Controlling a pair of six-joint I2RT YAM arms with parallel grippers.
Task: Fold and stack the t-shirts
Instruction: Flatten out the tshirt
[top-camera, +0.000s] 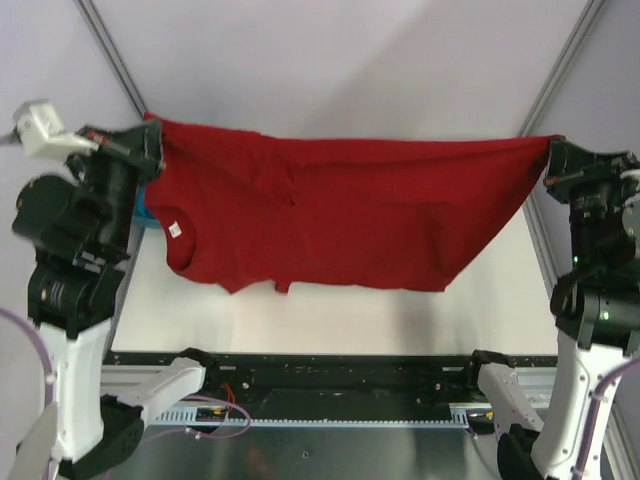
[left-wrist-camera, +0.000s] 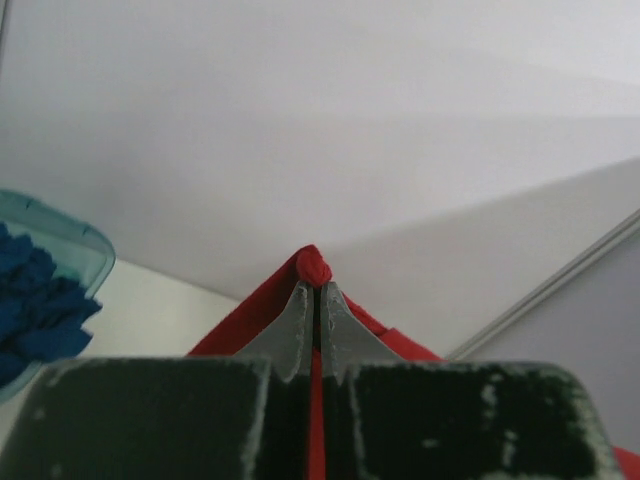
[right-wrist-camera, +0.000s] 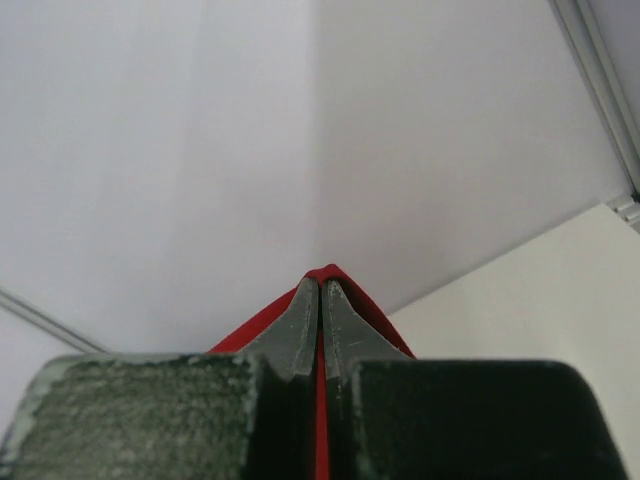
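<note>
The red t-shirt's lower edge (top-camera: 350, 286) is hanging loose under my grippers, so I should pull both grippers back toward the black rail (top-camera: 335, 380) as I lower the t-shirt flat.
The large bright red t-shirt (top-camera: 340, 210) hangs stretched in the air between both grippers, above the white table (top-camera: 330, 320). My left gripper (top-camera: 152, 150) is shut on its left corner, seen in the left wrist view as red cloth (left-wrist-camera: 313, 266) bunched at the closed fingertips (left-wrist-camera: 300, 320). My right gripper (top-camera: 553, 158) is shut on its right corner; red cloth (right-wrist-camera: 345, 280) pokes past the closed fingertips (right-wrist-camera: 303, 320). Blue shirts (left-wrist-camera: 35, 300) lie crumpled in the teal tub at the left.
The translucent teal plastic tub (left-wrist-camera: 85, 240) stands at the table's left edge, mostly hidden behind my left arm in the top view (top-camera: 145, 212). Metal frame posts (top-camera: 110, 55) rise at the back corners. A black rail (top-camera: 340, 370) runs along the near edge.
</note>
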